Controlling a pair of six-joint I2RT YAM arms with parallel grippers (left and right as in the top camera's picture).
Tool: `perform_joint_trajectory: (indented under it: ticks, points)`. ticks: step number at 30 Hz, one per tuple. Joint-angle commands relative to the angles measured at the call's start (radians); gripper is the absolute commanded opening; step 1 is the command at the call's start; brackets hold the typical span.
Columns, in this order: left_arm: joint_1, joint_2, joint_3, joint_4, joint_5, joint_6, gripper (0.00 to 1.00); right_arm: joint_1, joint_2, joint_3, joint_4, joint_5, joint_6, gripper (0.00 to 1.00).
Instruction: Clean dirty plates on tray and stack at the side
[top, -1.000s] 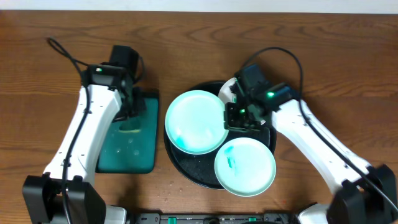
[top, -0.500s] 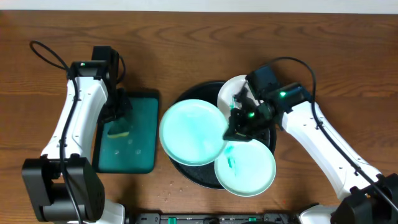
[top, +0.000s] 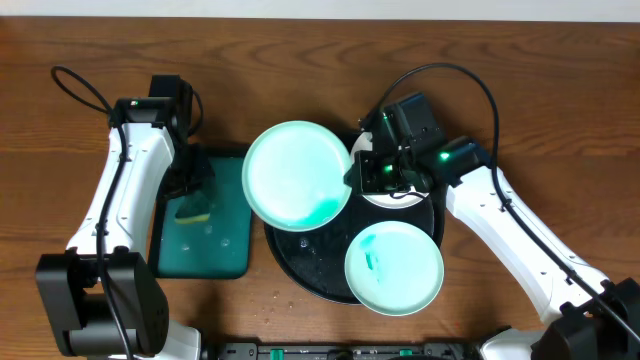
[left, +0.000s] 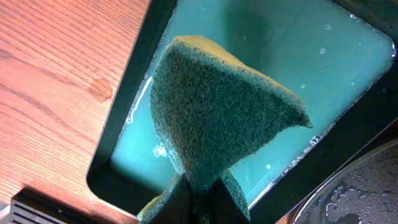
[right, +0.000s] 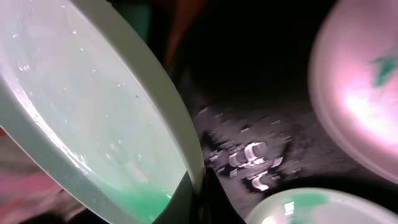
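Note:
The robot's right gripper should tip the pale-mint plate steeply over the black tray (top: 338, 240) before it takes the plate aside, because green liquid (top: 325, 210) pools at the plate's low edge.
My right gripper (top: 358, 176) is shut on the rim of a pale-mint plate (top: 296, 175) and holds it lifted and tilted over the left part of the black tray (top: 305, 268); green liquid pools at its low edge (right: 134, 202). A second plate (top: 394, 267) with a teal smear lies at the tray's front right. A third white plate (top: 400, 195) lies under my right wrist, mostly hidden. My left gripper (top: 192, 196) is shut on a green-and-yellow sponge (left: 217, 112) above the teal rectangular tray (top: 225, 240).
The teal tray (left: 348, 68) holds pale soapy water. Bare wood tabletop (top: 560, 90) lies to the right, behind and to the far left. Cables loop off both arms.
My right gripper has lifted the held plate up and back, tilting it more. The left arm shifted slightly left above the teal tray and now stays there with the sponge.

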Motion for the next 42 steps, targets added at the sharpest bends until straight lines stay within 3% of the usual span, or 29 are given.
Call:
perform_joint_trajectory:
  ticks: [1,18,42]
  points:
    - [0.003,-0.003,0.001,-0.007,-0.002,0.006,0.08,-0.002,-0.014,0.004,-0.002,0.193,-0.063,0.01]
    - [0.003,-0.003,0.001,-0.006,-0.002,0.006,0.08,0.039,-0.014,0.174,-0.296,0.717,-0.193,0.01]
    - [0.003,-0.003,0.001,-0.006,-0.002,0.006,0.08,0.594,-0.013,0.237,-0.351,1.630,-0.528,0.01]
